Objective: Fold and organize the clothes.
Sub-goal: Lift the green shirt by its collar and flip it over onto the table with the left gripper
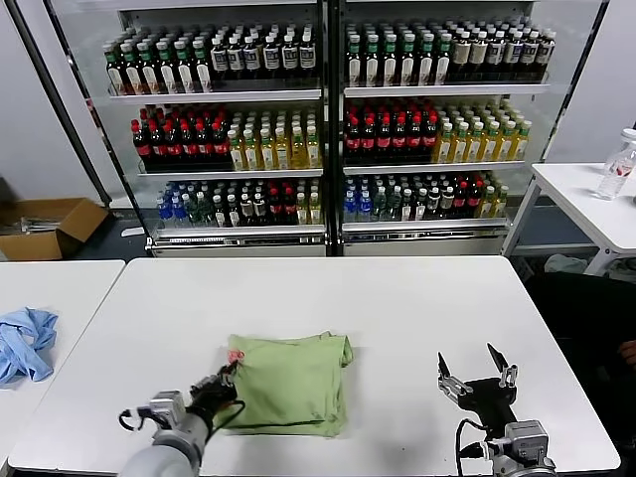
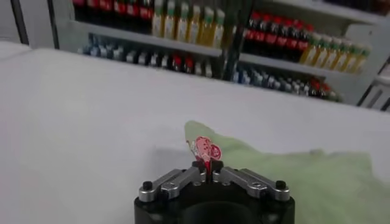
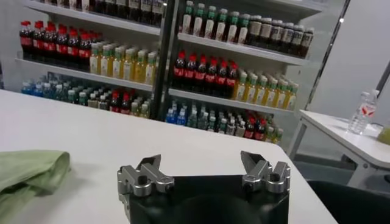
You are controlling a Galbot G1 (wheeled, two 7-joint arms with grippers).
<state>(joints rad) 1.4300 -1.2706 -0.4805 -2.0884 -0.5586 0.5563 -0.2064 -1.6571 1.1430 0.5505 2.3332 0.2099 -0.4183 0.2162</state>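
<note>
I should bring the shirt's held edge over its opposite edge [image 1: 343, 383] with my left gripper to turn the shirt face up, since its red-and-white print [image 1: 236, 355] is facing down.
The light green shirt [image 1: 293, 383] lies folded into a rough square on the white table [image 1: 397, 308], near the front edge. My left gripper [image 1: 227, 380] is shut on the shirt's far-left corner, where a bit of the red-and-white print [image 2: 206, 149] sticks up between the closed jaws. The shirt [image 2: 292, 176] spreads away from that gripper. My right gripper [image 1: 477, 370] is open and empty, above the table to the right of the shirt. The shirt's folded edge [image 3: 27, 170] shows in the right wrist view, apart from that gripper [image 3: 201, 163].
A light blue cloth [image 1: 25, 343] lies on a separate white table at the left. Drink coolers [image 1: 328, 119] stand behind the table. Another table with a water bottle [image 1: 616, 169] is at the far right. A cardboard box [image 1: 50, 227] sits on the floor.
</note>
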